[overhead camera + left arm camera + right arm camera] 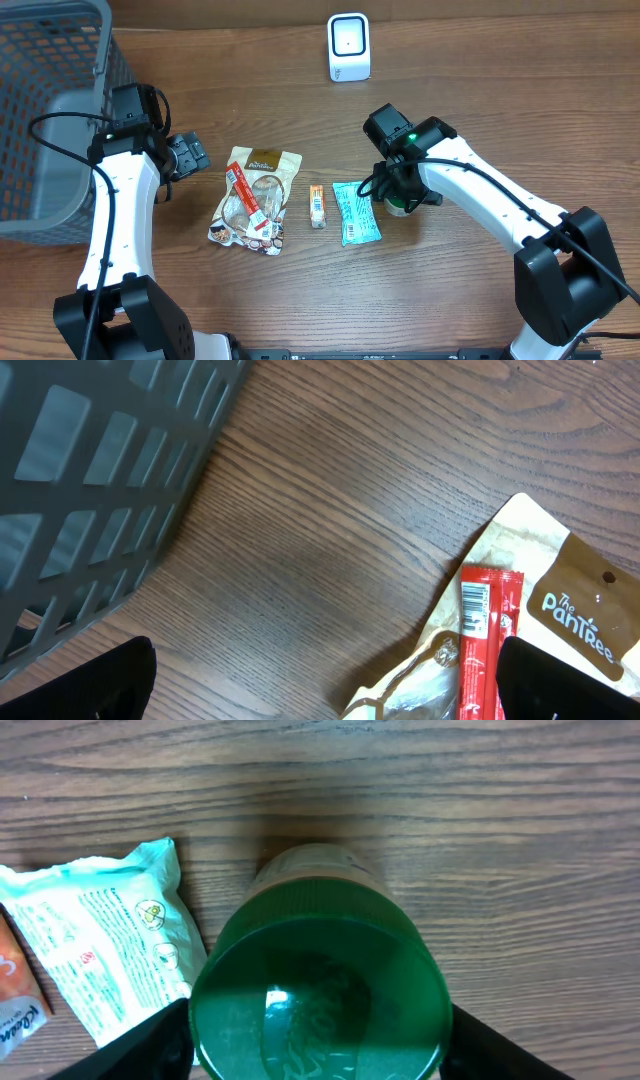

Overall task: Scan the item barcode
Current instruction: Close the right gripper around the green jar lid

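Next, I open my right gripper's fingers, as they sit high on the jar's green lid (320, 995), and reach lower around the jar's body (322, 867) before lifting it to scan.
A jar with a green lid (318, 990) stands on the wooden table, just right of a teal packet (110, 945). My right gripper (318, 1042) is down over it, one finger pressed against each side of the lid. Overhead, the jar (400, 207) is mostly hidden under that gripper (398, 195). The white barcode scanner (349, 47) stands at the back of the table. My left gripper (190, 155) hangs open near the basket, with nothing between its fingers. From the left wrist, the gripper (330, 685) hovers over bare wood beside a tan snack bag (560, 590).
A grey mesh basket (50, 110) fills the left rear corner. In a row on the table lie the snack bag (256, 198) with a red stick (247, 195) on it, a small orange bar (317, 205) and the teal packet (356, 212).
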### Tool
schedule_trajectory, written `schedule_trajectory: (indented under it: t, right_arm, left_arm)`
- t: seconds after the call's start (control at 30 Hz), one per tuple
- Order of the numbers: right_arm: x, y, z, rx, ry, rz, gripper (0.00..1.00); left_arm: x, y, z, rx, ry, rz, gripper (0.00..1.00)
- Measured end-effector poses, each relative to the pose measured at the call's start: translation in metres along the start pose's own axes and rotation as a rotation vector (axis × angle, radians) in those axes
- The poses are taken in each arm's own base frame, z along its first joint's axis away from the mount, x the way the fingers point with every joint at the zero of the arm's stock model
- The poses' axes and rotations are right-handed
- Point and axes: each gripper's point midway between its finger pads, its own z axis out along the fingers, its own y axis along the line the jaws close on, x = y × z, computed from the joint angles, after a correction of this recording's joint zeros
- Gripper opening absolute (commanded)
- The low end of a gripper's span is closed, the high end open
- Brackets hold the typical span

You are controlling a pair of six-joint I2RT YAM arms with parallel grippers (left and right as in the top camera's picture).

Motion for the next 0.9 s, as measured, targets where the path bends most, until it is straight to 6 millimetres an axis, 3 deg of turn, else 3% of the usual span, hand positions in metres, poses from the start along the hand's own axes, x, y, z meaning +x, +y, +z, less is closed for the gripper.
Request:
schedule_trajectory:
  t: [0.3,0.37,0.47,0.9]
  right_arm:
    - [-0.0036,0.0030,0.0000,-0.012,-0.015,-0.091,0.67]
    - [-0.0039,0.0033,-0.0001,-0.013,-0.017,-0.111,0.74]
    - [-0.0044,0.0040,0.0000,-0.016,-0.019,-0.134,1.00]
    - [-0.0062,0.0067,-0.0002,-0.028,-0.026,-0.147,1.00]
  left_arm:
    - [0.0000,0.0000,0.0000,0.000,0.000,0.000,1.00]
    - [0.0000,0.0000,0.0000,0.000,0.000,0.000,1.00]
    - [0.0000,0.0000,0.0000,0.000,0.000,0.000,1.00]
    - [0.0000,-0.0001,0.0000,0.000,0.000,0.000,1.00]
